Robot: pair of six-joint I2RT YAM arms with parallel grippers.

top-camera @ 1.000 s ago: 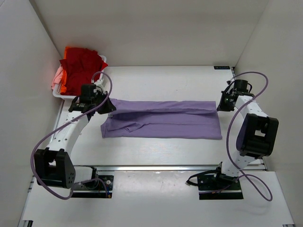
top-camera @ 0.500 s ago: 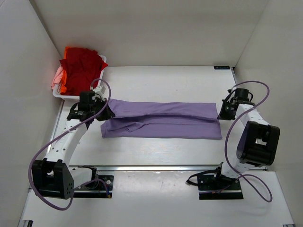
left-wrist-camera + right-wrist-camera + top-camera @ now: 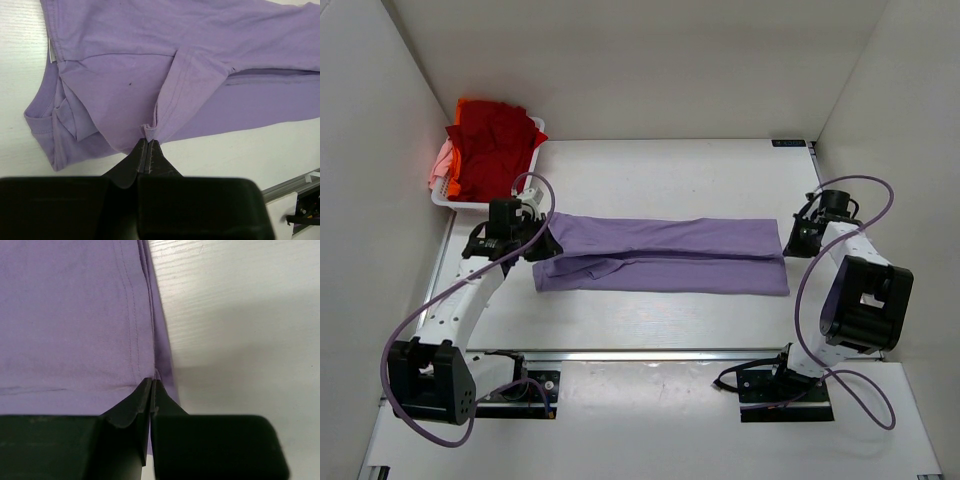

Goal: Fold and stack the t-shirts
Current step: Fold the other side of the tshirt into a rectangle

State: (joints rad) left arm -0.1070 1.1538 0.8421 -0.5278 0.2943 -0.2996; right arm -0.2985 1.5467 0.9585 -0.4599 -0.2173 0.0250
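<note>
My left gripper should swing the t-shirt's collar end (image 3: pixel 576 232) far while my right gripper pulls the t-shirt's hem near, because the lavender t-shirt lies crosswise, folded into a long strip (image 3: pixel 695 278).
A lavender t-shirt (image 3: pixel 665 255) lies in a long band across the table, its far half folded over toward the near edge. My left gripper (image 3: pixel 542 243) is shut on the shirt's sleeve edge (image 3: pixel 150 131) at the left end. My right gripper (image 3: pixel 790 245) is shut on the hem corner (image 3: pixel 157 375) at the right end. The fold line runs along the shirt's middle. Red, orange and pale pink t-shirts (image 3: pixel 485 140) are heaped in the basket at the far left.
A white plastic basket (image 3: pixel 450 198) stands at the far left corner by the left wall. White walls enclose the table on three sides. A metal rail (image 3: pixel 650 355) runs along the near edge by the arm bases.
Both grippers have moved toward the near edge, pulling the shirt's far edge over the near half. The folded flap now lies flatter and the band is narrower.
</note>
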